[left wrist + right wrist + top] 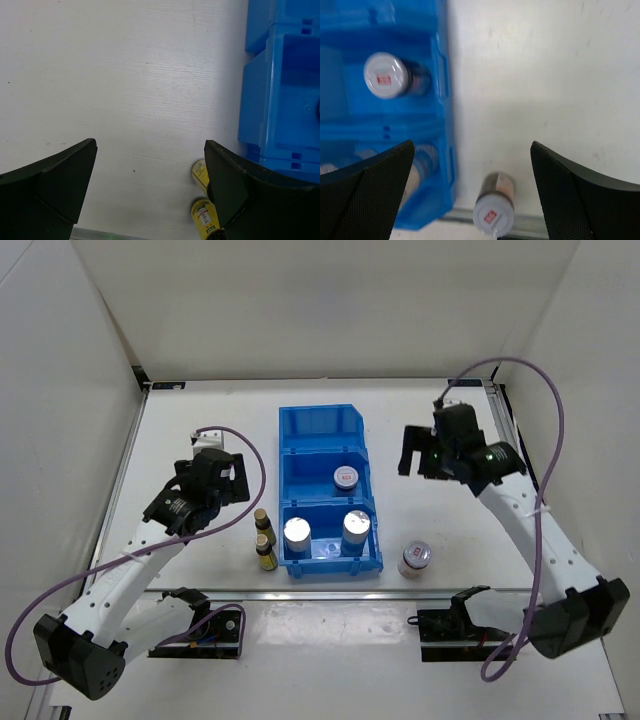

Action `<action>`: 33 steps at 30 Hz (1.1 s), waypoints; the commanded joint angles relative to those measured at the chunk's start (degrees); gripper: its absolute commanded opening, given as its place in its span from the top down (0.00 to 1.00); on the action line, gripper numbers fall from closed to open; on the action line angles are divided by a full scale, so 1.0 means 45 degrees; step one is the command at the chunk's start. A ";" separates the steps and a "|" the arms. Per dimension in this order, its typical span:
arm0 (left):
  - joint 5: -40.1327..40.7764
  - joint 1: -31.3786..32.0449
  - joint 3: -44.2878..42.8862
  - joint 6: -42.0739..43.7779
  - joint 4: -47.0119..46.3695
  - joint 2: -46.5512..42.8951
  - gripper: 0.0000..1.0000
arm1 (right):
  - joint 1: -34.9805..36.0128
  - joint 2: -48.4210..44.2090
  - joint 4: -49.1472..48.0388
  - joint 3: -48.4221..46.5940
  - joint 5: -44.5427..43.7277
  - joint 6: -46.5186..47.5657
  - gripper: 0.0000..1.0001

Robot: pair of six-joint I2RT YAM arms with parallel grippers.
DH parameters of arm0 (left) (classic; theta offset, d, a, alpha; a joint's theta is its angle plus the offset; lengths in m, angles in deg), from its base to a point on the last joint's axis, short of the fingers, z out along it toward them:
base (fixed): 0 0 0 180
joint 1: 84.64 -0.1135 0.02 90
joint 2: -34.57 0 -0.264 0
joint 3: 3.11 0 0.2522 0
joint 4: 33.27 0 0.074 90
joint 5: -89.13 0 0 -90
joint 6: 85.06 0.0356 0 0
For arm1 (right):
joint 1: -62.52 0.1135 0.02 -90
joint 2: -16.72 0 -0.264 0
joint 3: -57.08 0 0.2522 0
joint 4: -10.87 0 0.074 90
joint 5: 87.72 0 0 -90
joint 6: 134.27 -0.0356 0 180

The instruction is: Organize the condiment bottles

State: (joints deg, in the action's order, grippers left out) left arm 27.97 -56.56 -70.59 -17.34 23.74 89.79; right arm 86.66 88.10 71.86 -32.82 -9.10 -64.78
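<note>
My right gripper should keep going down open until its fingers are on either side of the jar (414, 561), because the jar outside the blue bin stands clear of the bin's side (378, 542).
Two silver-topped cylinders (298, 532) (357, 525) stand in the near compartment of the blue bin (322, 420). One short white jar (346, 478) stands in the middle compartment, and shows in the right wrist view (386, 76). The other jar (415, 558) stands on the table right of the bin, also in the right wrist view (493, 212). Two amber gold-capped bottles (264, 525) (266, 554) stand left of the bin, seen in the left wrist view (201, 174) (206, 219). My left gripper (236, 483) is open and empty. My right gripper (412, 452) is open and empty, above the table right of the bin.
The bin's far compartment holds nothing. White walls enclose the table on three sides. A metal rail (330, 592) runs along the near edge, with two black arm mounts (200, 628) (460, 625) below it.
</note>
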 commanded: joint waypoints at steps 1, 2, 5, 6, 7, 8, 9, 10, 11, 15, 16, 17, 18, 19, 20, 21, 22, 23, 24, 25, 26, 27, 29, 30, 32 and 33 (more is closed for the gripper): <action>-0.0237 -0.0087 -0.0407 0.0089 -0.0196 -0.0064 0.01 | -0.0130 -0.0991 0.0853 0.1740 0.1237 -0.1044 0.00; -0.0353 -0.0087 -0.0407 0.0089 -0.0196 -0.0064 0.01 | -0.0130 -0.1346 0.1086 0.2131 0.1529 -0.1356 0.00; -0.0354 -0.0087 -0.0407 0.0089 -0.0196 0.0052 0.01 | -0.0130 -0.2771 0.1205 0.3651 0.1706 -0.2565 0.00; -0.0354 -0.0087 -0.0407 0.0089 -0.0196 0.0053 0.01 | -0.0130 -0.3065 0.1205 0.3987 0.1708 -0.2783 0.00; -0.0354 -0.0087 -0.0407 0.0089 -0.0196 0.0053 0.01 | -0.0130 -0.3532 0.1205 0.4280 0.1708 -0.2998 0.00; -0.0354 -0.0087 -0.0407 0.0089 -0.0196 0.0053 0.01 | -0.0130 -0.3691 0.1205 0.4554 0.1708 -0.3329 0.00; -0.0354 -0.0087 -0.0407 0.0089 -0.0196 0.0053 0.01 | -0.0130 -0.3693 0.1360 0.4962 0.1708 -0.3506 0.00; -0.0354 -0.0087 -0.0407 0.0089 -0.0196 0.0053 0.01 | -0.0130 -0.3809 0.1497 0.5102 0.1708 -0.3759 0.00; -0.0354 -0.0087 -0.0407 0.0089 -0.0196 0.0053 0.01 | -0.0130 -0.3810 0.1750 0.5239 0.1708 -0.4110 0.00; -0.0354 -0.0087 -0.0407 0.0089 -0.0196 0.0053 0.01 | -0.0130 -0.4298 0.0644 0.6916 0.2740 -0.5030 0.00; -0.0354 -0.0087 -0.0407 0.0089 -0.0196 0.0053 0.01 | -0.0130 -0.4298 0.0446 0.7229 0.2994 -0.5244 0.00; -0.0354 -0.0087 -0.0407 0.0089 -0.0196 0.0053 0.01 | -0.0130 -0.4298 0.0328 0.7696 0.3113 -0.5382 0.00; -0.0354 -0.0087 -0.0407 0.0089 -0.0196 0.0053 0.01 | -0.0130 -0.3989 0.0327 0.7875 0.3114 -0.5383 0.00; -0.0354 -0.0087 -0.0407 0.0089 -0.0196 0.0053 0.01 | -0.0130 -0.3831 0.0114 0.8012 0.3114 -0.5518 0.00; -0.0354 -0.0087 -0.0407 0.0089 -0.0196 0.0053 0.01 | -0.0130 -0.3675 -0.0062 0.8129 0.3114 -0.5636 0.00; -0.0354 -0.0087 -0.0407 0.0089 -0.0196 0.0053 0.01 | -0.0130 -0.3557 -0.0180 0.8401 0.2998 -0.5637 0.00; -0.0354 -0.0087 -0.0407 0.0089 -0.0196 0.0053 0.01 | -0.0130 -0.3440 -0.0491 0.8539 0.3113 -0.5772 0.00; -0.0354 -0.0087 -0.0407 0.0089 -0.0196 0.0053 0.01 | -0.0130 -0.3439 -0.0687 0.8695 0.3230 -0.5774 0.00; -0.0470 -0.0087 -0.0407 0.0089 -0.0196 0.0053 0.01 | -0.0130 -0.3439 -0.0844 0.8852 0.3231 -0.5774 0.00; -0.0471 -0.0087 -0.0407 0.0089 -0.0196 0.0053 0.01 | -0.0130 -0.3323 -0.0961 0.8969 0.3231 -0.5890 0.02; -0.0471 -0.0087 -0.0407 0.0205 -0.0196 0.0053 0.01 | -0.0130 -0.3322 -0.0962 0.9125 0.3231 -0.5891 0.04; -0.0471 -0.0087 -0.0407 0.0206 -0.0196 0.0053 0.01 | -0.0130 -0.3322 -0.0963 0.9127 0.3231 -0.6007 0.09; -0.0471 -0.0087 -0.0407 0.0206 -0.0196 0.0053 0.01 | -0.0130 -0.3322 -0.0963 0.9243 0.3114 -0.6008 0.16; -0.0471 -0.0087 -0.0407 0.0206 -0.0196 0.0053 0.01 | -0.0130 -0.3322 -0.0963 0.9244 0.3114 -0.6008 0.24; -0.0471 -0.0087 -0.0407 0.0206 -0.0196 0.0053 0.01 | -0.0130 -0.3592 -0.0808 0.9244 0.2977 -0.6280 0.34; -0.0471 -0.0087 -0.0407 0.0206 -0.0196 0.0053 0.01 | -0.0130 -0.3711 -0.0574 0.9244 0.2842 -0.6281 0.42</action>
State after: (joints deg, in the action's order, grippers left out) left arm 26.51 -56.56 -70.59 -16.90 23.74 90.45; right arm 86.15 72.88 69.50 8.42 4.12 -90.90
